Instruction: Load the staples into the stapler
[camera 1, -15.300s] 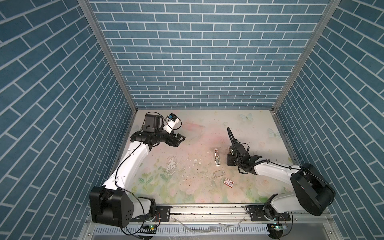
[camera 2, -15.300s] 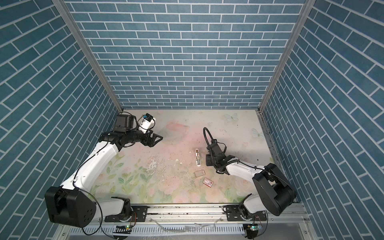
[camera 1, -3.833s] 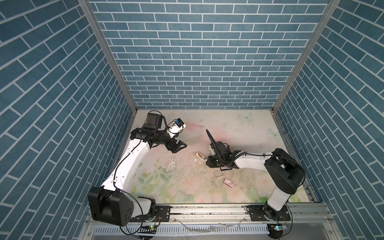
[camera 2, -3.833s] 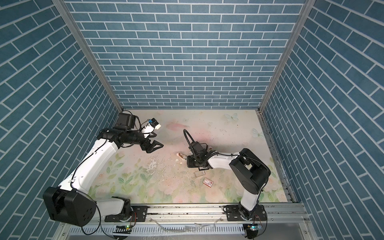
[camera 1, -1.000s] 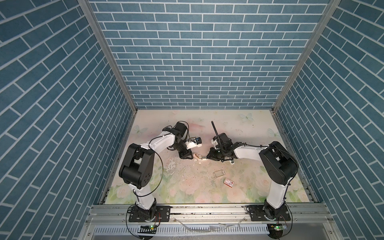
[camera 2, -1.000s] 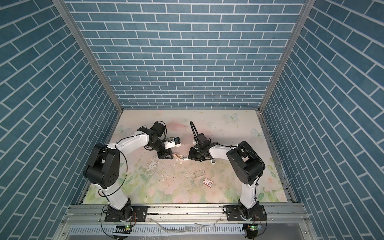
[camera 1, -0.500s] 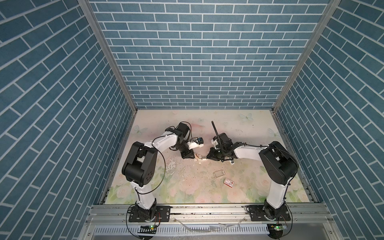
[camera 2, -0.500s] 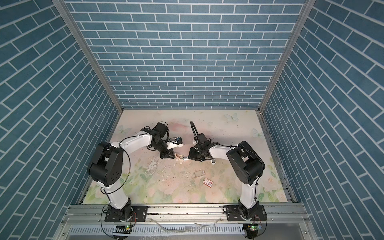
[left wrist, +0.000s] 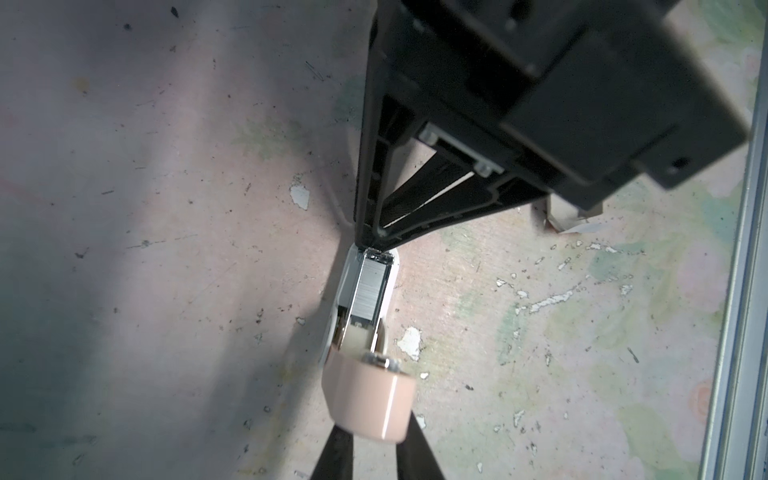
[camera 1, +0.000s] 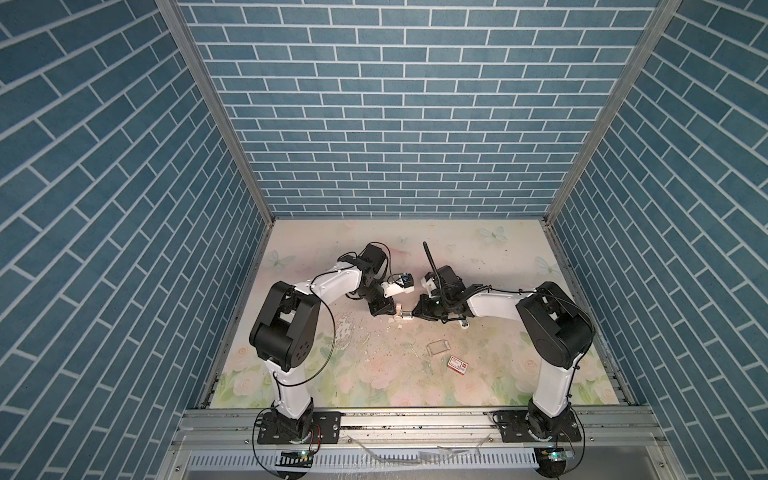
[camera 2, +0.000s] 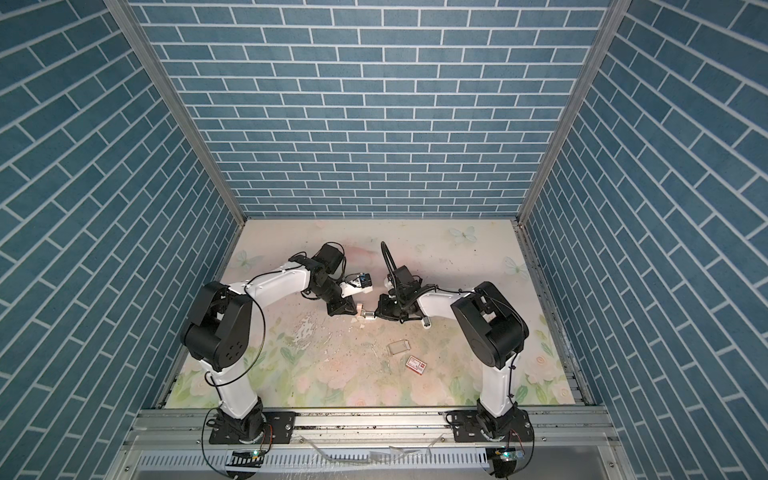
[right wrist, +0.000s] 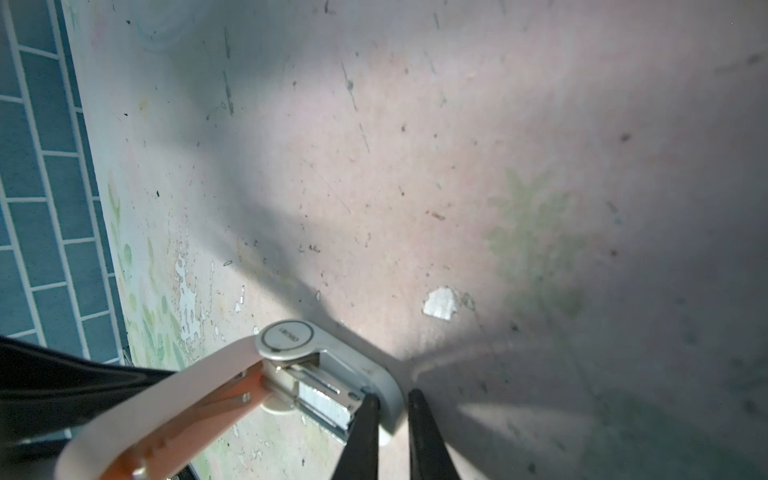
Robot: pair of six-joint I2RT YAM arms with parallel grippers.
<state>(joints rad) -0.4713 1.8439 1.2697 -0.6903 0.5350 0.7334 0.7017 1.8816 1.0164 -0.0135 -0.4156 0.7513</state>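
My right gripper should move away first, because it is holding the stapler base's front end (left wrist: 379, 257) where the raised lid has to close. My left gripper will then take the lid from above.
The stapler (camera 1: 402, 312) (camera 2: 362, 312) lies open on the floral mat, between both arms. Its pink lid (left wrist: 368, 399) is swung up, and my left gripper (left wrist: 372, 444) (camera 1: 390, 309) is pushing against that lid's outer side. The staples (left wrist: 371, 286) (right wrist: 322, 401), a silvery strip, sit in the metal channel of the white base (right wrist: 388, 395). My right gripper (right wrist: 392, 432) (camera 1: 415, 312) is shut on the front end of that base. In the left wrist view the right gripper's black fingertips (left wrist: 365, 232) meet at the channel's far end.
An open cardboard tray (camera 1: 439, 346) (camera 2: 399, 346) and a red-and-white box (camera 1: 457, 365) (camera 2: 416, 365) lie nearer the front, right of the stapler. A small white piece (camera 1: 463, 325) rests under the right forearm. Worn flakes dot the mat.
My left jaws have come up against the pink lid and are pushing it over, and the left wrist has moved well down and across. The right arm keeps its hold on the base.
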